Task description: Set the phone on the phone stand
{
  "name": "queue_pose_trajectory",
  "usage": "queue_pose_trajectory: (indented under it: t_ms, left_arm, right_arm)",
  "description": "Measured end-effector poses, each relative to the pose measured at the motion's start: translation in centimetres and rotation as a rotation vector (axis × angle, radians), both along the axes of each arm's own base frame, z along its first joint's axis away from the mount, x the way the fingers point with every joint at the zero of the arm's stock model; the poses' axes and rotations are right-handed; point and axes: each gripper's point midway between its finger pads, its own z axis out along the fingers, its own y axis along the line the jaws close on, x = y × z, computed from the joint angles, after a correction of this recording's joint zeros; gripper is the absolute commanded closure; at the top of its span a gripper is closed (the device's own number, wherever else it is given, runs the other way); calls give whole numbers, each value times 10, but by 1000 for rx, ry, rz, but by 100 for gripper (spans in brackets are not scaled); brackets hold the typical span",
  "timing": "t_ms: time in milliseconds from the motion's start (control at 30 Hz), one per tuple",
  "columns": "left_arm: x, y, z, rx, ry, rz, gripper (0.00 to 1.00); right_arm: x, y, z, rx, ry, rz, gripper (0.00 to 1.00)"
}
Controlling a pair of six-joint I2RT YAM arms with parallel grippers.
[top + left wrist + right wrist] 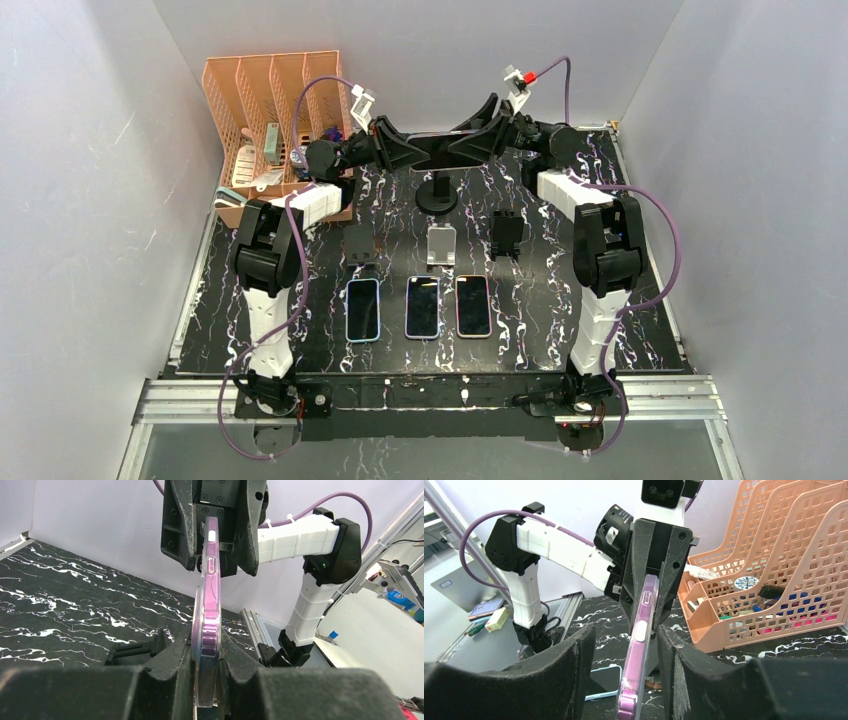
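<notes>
The phone stand stands unheld (436,200) while my left gripper holds the phone. So my right gripper should take the phone, and my left gripper should steady the stand's pole (441,184).
A purple phone (440,137) in a clear case hangs edge-up at the back of the table, just over a black phone stand (436,195) with a round foot. My left gripper (405,150) is shut on one end of the phone (210,610), both fingers pressed flat to its faces (207,675). My right gripper (470,143) straddles the other end of the phone (640,645) and stands open (626,670), with a wide gap on one side and a thin one on the other. I cannot tell whether the phone touches the stand's head.
Three more phones (363,309) (423,306) (473,305) lie flat in a row at the table's middle. Behind them stand three small stands (358,243) (442,245) (507,232). An orange file organiser (270,110) holding odds and ends fills the back left corner.
</notes>
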Motion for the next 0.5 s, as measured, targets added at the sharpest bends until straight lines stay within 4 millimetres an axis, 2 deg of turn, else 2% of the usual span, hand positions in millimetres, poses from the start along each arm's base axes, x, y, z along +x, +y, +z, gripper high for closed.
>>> queue_pose_trajectory:
  t_ms: [67, 267, 433, 500]
  left_arm:
    - [0, 0, 0, 0, 1, 1, 100]
    - [0, 0, 0, 0, -1, 1, 100]
    - [0, 1, 1, -4, -34, 8, 100]
    - [1, 1, 1, -3, -39, 11, 100]
  right_arm:
    - [2, 0, 0, 11, 4, -12, 51]
    - [5, 0, 2, 25, -6, -26, 73]
    - [12, 1, -2, 40, 27, -45, 99]
    - [15, 1, -4, 44, 41, -48, 99]
